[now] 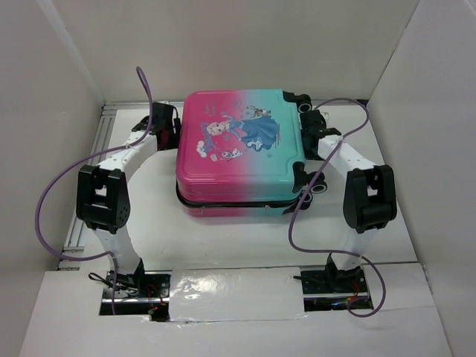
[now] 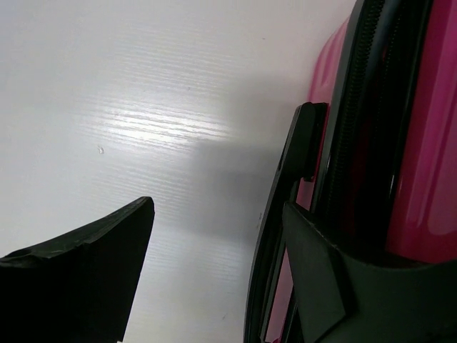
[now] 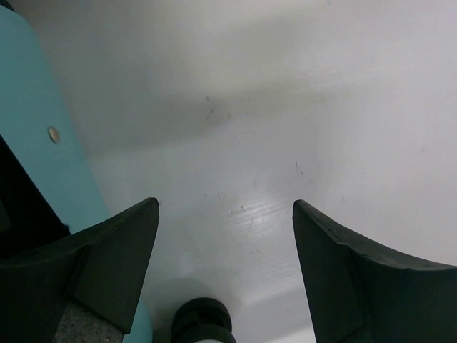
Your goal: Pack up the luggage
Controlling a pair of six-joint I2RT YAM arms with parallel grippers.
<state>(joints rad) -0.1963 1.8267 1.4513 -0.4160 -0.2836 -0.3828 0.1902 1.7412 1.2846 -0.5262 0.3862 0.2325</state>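
Observation:
I should back my left gripper off and press it against the pink shell's side (image 2: 434, 157), because the zipper edges (image 2: 362, 143) stand open beside the black side handle at my left finger.
The luggage (image 1: 238, 145) lies flat on the white table (image 1: 223, 238), printed pink-to-teal shell up, the upper half raised slightly with a gap at the left side and a dark seam along the front edge. My left gripper (image 1: 168, 123) is at its far left side, open and empty. In the left wrist view (image 2: 218, 207) one finger (image 2: 321, 271) stands right beside the pink shell (image 2: 428, 143) and its black side handle (image 2: 300, 150). My right gripper (image 1: 316, 125) is at the far right side, open and empty over bare table (image 3: 225, 204), with the teal shell (image 3: 43, 143) to its left and a black wheel (image 3: 203, 321) below.
White walls (image 1: 52, 111) close in the table on the left, back and right. Purple cables (image 1: 52, 193) loop off both arms. A metal rail (image 1: 82, 216) runs along the left edge. A shiny taped patch (image 1: 230, 290) lies between the arm bases.

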